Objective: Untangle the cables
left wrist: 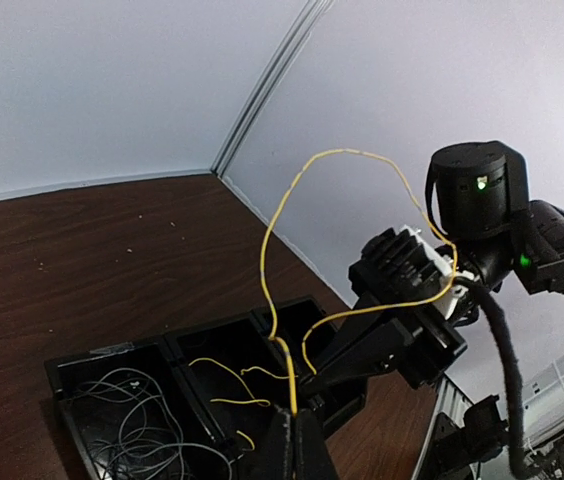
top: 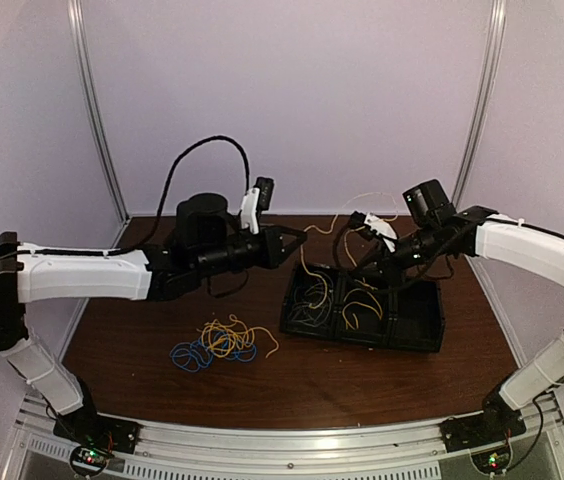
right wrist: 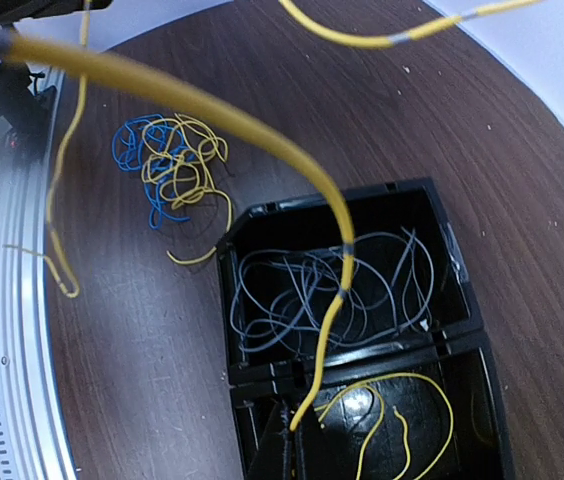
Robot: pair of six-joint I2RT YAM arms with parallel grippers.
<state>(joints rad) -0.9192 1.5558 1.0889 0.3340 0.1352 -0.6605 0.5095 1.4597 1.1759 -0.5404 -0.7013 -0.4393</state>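
Observation:
The yellow cable loops over my right gripper's wrist (left wrist: 453, 262), so next my left gripper raises and pulls it clear, then lays it in the middle compartment (top: 364, 312).
A long yellow cable (left wrist: 267, 250) is strung in a loop between my two grippers above the black tray (top: 362, 336). My left gripper (top: 295, 238) is shut on it partway along, the fingers (left wrist: 284, 450) pinched together on the wire and a free tail hanging below. My right gripper (top: 360, 268) is shut on the other end (right wrist: 334, 200), low over the tray's middle compartment. A tangle of yellow and blue cables (top: 217, 342) lies on the table to the left of the tray; it also shows in the right wrist view (right wrist: 172, 165). Pale grey cables (right wrist: 332, 290) fill the tray's left compartment.
The tray has three compartments; loose yellow cables (right wrist: 402, 410) lie in the middle one. The wooden table ends at a metal rail (right wrist: 12, 330) at the near edge. White walls and a corner post (top: 97, 110) close the back.

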